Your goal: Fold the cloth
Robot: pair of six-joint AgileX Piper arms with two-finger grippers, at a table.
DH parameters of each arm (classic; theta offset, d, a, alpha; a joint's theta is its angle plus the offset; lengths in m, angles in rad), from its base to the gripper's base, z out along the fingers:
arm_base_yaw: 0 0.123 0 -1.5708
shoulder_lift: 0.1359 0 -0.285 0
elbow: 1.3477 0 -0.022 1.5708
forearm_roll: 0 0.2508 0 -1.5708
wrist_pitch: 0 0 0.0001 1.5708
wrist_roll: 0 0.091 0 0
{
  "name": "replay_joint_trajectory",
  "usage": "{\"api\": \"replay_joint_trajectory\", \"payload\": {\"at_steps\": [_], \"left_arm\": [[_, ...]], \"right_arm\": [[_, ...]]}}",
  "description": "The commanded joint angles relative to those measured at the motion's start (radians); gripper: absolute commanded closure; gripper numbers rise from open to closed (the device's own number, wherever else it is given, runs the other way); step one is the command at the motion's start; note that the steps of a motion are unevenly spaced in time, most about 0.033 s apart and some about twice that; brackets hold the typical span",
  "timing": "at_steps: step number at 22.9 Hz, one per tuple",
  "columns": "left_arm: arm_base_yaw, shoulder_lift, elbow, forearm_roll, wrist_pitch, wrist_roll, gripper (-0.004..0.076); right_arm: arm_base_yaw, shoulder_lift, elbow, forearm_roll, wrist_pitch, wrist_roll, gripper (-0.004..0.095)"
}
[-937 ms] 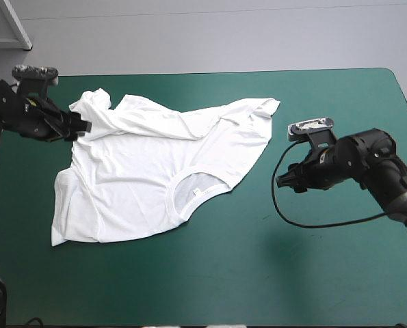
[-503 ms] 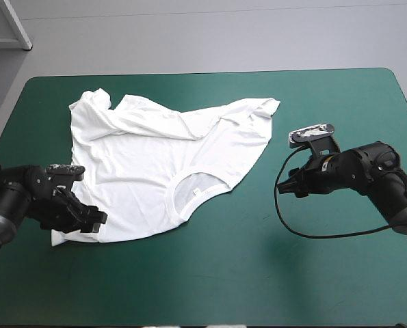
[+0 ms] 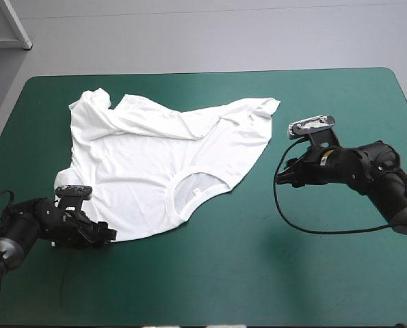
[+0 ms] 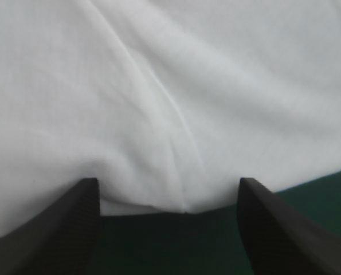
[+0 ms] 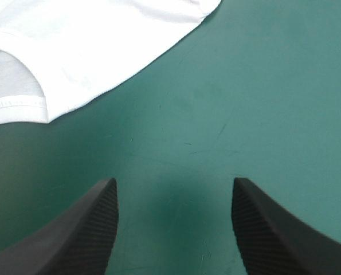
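The T-shirt's far edge (image 3: 131,178) is piled up in loose folds (image 3: 155,121). The T-shirt will hang open and spread out almost smooth when I raise and lower it.
The white T-shirt (image 3: 155,154) lies spread on the teal-green cover, partly creased, with its neckline toward the table's front and one sleeve bunched at the far left. My left gripper (image 3: 107,234) sits low at the shirt's near left corner. Its fingers (image 4: 61,229) stand open, and the shirt's hem (image 4: 170,143) lies just ahead between them. My right gripper (image 3: 280,178) hovers over bare cover to the right of the shirt. It is open, and the T-shirt's edge (image 5: 73,57) shows ahead of it, with nothing between its fingers (image 5: 84,229).
The table's front half and right side are bare teal-green cover (image 3: 244,273). A black cable attached to the right arm loops beside its gripper.
My left arm has swung from the shirt's far left sleeve down to its near left corner and lowered to the hem. The right gripper stayed nearly still.
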State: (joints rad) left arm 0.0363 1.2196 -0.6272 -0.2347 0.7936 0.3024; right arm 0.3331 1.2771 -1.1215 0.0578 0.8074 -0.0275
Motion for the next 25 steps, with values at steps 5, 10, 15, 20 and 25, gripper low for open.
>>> {"api": "replay_joint_trajectory", "payload": {"at_steps": [5,10,15,20,25], "left_arm": [[-0.098,-0.016,0.02,-0.038,-0.114,-0.004,0.0421],[-0.162,0.109,0.078,-0.04,-0.191,0.001,0.0702],[-0.162,0.08,0.034,-0.041,-0.172,0.008,0.0703],[-0.162,-0.043,-0.041,-0.032,-0.099,-0.003,0.0703],[-0.162,-0.108,-0.061,0.019,-0.08,-0.016,0.0705]], "right_arm": [[0.001,0.014,-0.023,-0.001,-0.168,-0.007,0.0359],[-0.028,0.135,-0.076,0.003,-0.201,-0.003,0.0382],[-0.096,0.217,-0.137,0.012,-0.233,-0.011,0.0399],[-0.118,0.36,-0.256,0.019,-0.218,-0.038,0.0399],[-0.118,0.542,-0.44,0.059,-0.18,-0.053,0.0399]]}}
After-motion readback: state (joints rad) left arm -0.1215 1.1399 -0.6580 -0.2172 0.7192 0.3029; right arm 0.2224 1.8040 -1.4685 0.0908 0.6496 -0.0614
